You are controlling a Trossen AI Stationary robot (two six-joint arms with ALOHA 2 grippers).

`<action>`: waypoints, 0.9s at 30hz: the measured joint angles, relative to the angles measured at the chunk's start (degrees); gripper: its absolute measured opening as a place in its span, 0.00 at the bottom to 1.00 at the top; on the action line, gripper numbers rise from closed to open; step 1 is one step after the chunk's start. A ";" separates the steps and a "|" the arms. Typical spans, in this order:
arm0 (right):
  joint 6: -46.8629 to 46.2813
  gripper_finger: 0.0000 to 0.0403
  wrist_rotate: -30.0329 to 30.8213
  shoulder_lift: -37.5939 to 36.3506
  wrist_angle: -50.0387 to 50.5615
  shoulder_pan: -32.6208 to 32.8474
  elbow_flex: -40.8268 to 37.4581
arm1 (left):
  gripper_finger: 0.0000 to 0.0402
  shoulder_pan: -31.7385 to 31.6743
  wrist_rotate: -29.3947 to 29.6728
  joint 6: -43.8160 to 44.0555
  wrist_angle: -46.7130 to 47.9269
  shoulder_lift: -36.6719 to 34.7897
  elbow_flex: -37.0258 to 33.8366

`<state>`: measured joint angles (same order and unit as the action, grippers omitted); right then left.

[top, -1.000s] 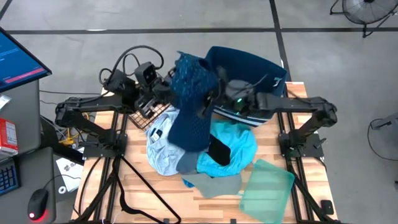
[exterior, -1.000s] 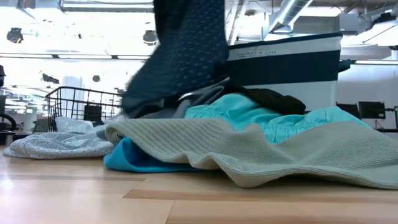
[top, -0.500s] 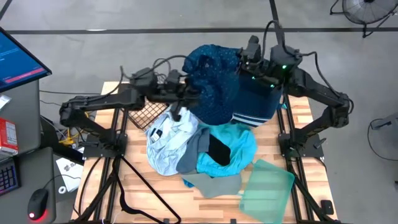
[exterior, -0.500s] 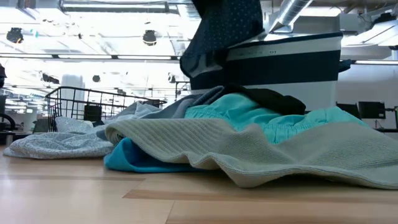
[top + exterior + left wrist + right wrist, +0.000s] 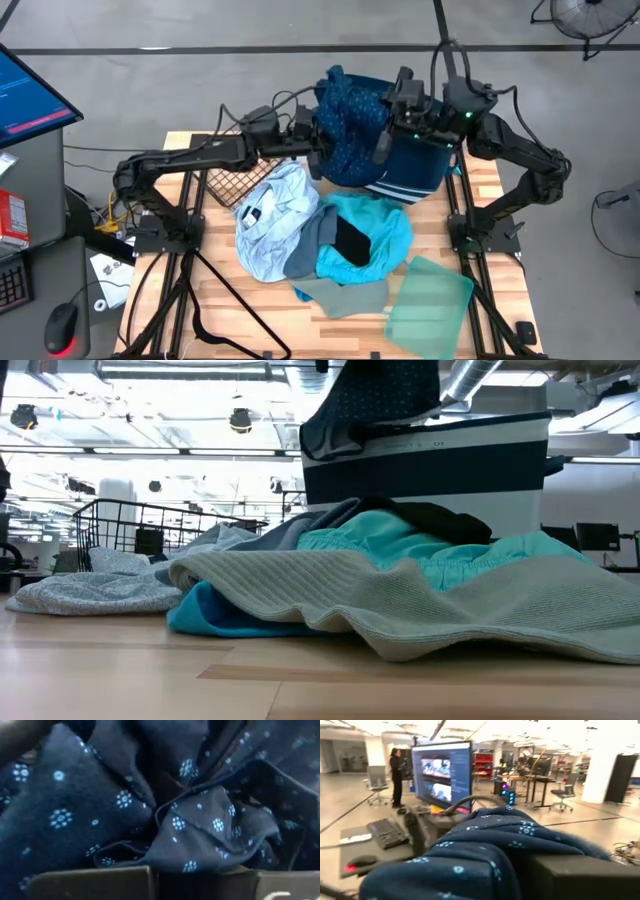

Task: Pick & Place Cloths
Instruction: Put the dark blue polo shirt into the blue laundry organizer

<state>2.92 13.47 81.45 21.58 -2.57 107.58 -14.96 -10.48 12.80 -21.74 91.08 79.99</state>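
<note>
Part of the navy cloth point(image 5: 332, 435) is hanging outside the bin's rim, so next I open my right gripper, grab the cloth's bunched part point(image 5: 350, 125) nearer my left gripper and pull it inside.
The dark navy patterned cloth point(image 5: 350, 135) is bunched over the navy fabric bin point(image 5: 415, 165), and one fold hangs over the bin's rim point(image 5: 340, 435). My left gripper point(image 5: 318, 152) is open at its left side and my right gripper point(image 5: 383, 148) is shut on its right. The cloth fills the left wrist view point(image 5: 165, 810) and drapes over my right fingers point(image 5: 470, 855). On the table, a pile holds the pale blue-white cloth point(image 5: 268, 215), turquoise cloth point(image 5: 385, 230), small black cloth point(image 5: 352, 242) and grey cloth point(image 5: 308, 250). My left gripper is open at a bunched fold on the navy cloth's left side point(image 5: 160, 855), its two fingers point(image 5: 90, 882) apart. The fingers come level from the table's left. The cloth is clear of the table. My right gripper is shut on the cloth's right part point(image 5: 485, 865). The cloth covers one finger and hides the place of contact; the other finger point(image 5: 580, 875) shows bare. The cloth hangs from the gripper toward the bin.
A black wire basket point(image 5: 235, 180) stands at the far left under my left arm. A translucent green tray point(image 5: 430, 300) lies at the near right corner, with a grey knit piece point(image 5: 340, 295) beside it. A monitor and keyboard show beyond the table's left.
My right gripper carried the navy cloth from above the pile toward the far right, over the bin. The cloth first hung long, with its lower end down by the pile. It then came clear of the table and sank in a bunch onto the bin's rim.
</note>
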 joint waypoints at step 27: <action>-5.96 0.01 -0.53 2.09 33.16 1.63 0.16 | 0.21 -0.63 -4.57 -9.09 -15.87 -0.67 -0.33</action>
<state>-3.04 12.95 83.54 54.74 -0.95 107.74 -15.59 -15.05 3.71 -37.61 90.41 79.66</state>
